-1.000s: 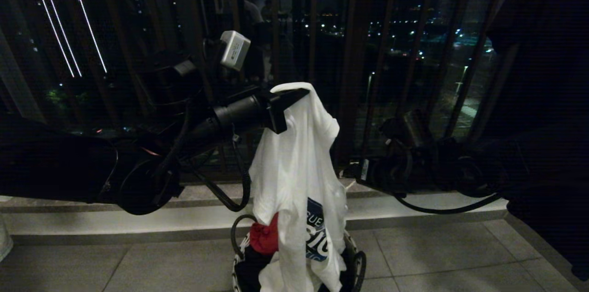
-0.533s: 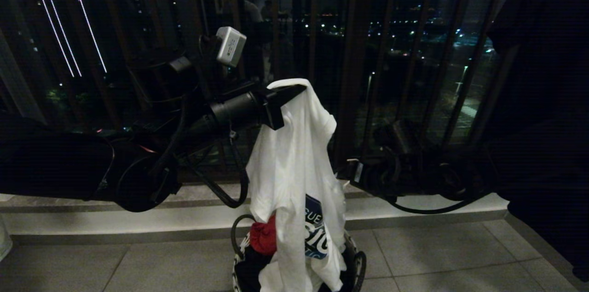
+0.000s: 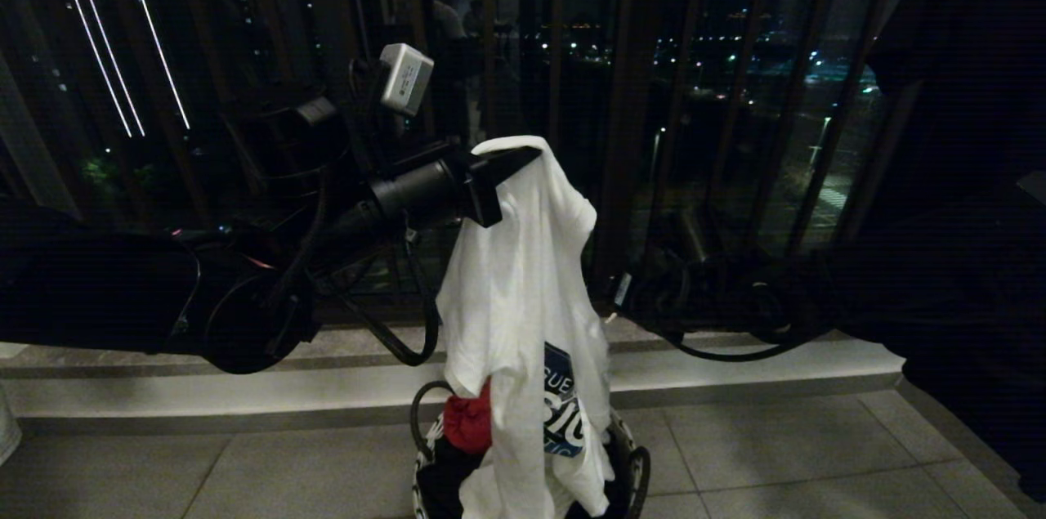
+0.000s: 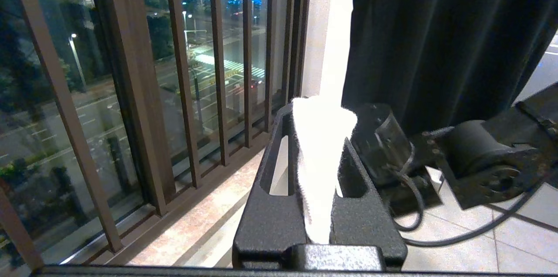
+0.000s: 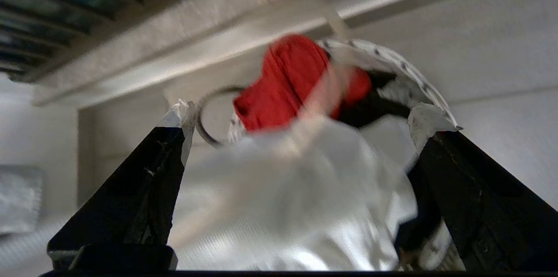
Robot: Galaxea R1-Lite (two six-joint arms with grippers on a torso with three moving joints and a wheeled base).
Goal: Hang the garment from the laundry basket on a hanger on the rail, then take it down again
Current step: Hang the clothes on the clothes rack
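A pale rod (image 5: pixel 317 101) goes into the white T-shirt (image 3: pixel 525 274), so I expect that a hanger is hidden inside and will carry the T-shirt when I lift.
The garment (image 3: pixel 523 282), a white T-shirt with a blue printed chest, hangs by a pinched fold from my left gripper (image 3: pixel 513 163) above the laundry basket (image 3: pixel 633 470). Its lower part still lies in the basket. In the left wrist view the left gripper (image 4: pixel 320 115) is shut on the white cloth (image 4: pixel 320 189). My right gripper (image 3: pixel 621 302) is low beside the shirt's right edge. Seen from the right wrist, the right gripper (image 5: pixel 305 124) stands wide open with the garment (image 5: pixel 296 211) right in front of it and the basket rim (image 5: pixel 392 61) beyond. The hanger and the rail are out of view.
A small red cloth (image 3: pixel 470 421) and a black garment lie in the basket. Dark balcony railing bars (image 3: pixel 621 135) stand close behind both arms, above a pale raised ledge (image 3: pixel 760 372). A large black garment (image 3: pixel 964 176) hangs at the right.
My right arm has swung left and down towards the hanging shirt. The left gripper has lifted the shirt slightly higher.
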